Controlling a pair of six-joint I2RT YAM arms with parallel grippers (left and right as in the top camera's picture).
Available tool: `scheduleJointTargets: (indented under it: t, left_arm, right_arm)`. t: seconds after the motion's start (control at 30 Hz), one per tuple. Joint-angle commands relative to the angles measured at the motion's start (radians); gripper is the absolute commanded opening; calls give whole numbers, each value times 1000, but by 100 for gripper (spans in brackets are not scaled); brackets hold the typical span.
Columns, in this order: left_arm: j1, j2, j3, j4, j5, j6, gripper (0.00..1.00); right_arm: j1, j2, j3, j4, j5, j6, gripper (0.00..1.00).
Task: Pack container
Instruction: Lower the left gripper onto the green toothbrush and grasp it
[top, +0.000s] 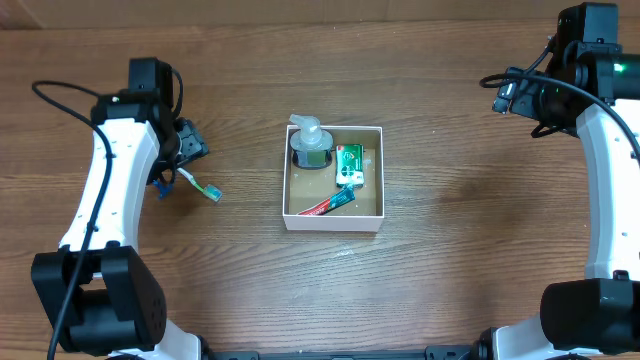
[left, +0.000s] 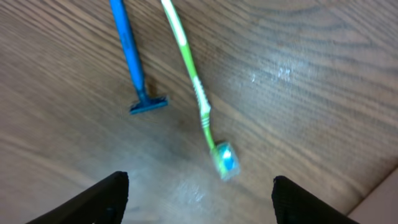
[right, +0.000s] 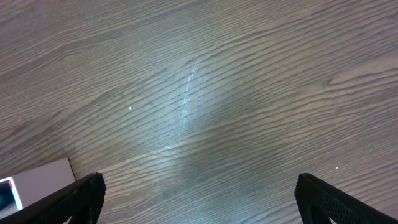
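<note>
I keep moving my left gripper down and close it on the toothbrush's neck, because the green toothbrush is clear of the blue razor and lengthwise between my open fingers.
The container, a square white-walled box with a brown floor, sits mid-table. It holds a pump bottle, a green packet and a red-and-teal tube. A green toothbrush and a blue razor lie on the wood left of it. My left gripper is open and empty, just above these two. My right gripper is open and empty over bare wood at the far right. A container corner shows in the right wrist view.
The table is dark wood grain. The arm bases stand at the front left and front right. A pale corner shows at the lower right of the left wrist view.
</note>
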Motion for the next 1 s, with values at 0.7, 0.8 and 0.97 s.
scheduleJointTargets:
  t: [0.7, 0.8, 0.97]
  left_arm:
    - [31, 185, -222, 293, 118, -188, 72]
    - [31, 212, -222, 293, 123, -188, 72]
    - [31, 229, -222, 290, 134, -188, 71]
  right_arm:
    - [-5, -19, 23, 5, 6, -1, 100]
    - [-5, -19, 23, 5, 6, -1, 100]
    - [-5, -19, 23, 5, 6, -1, 100]
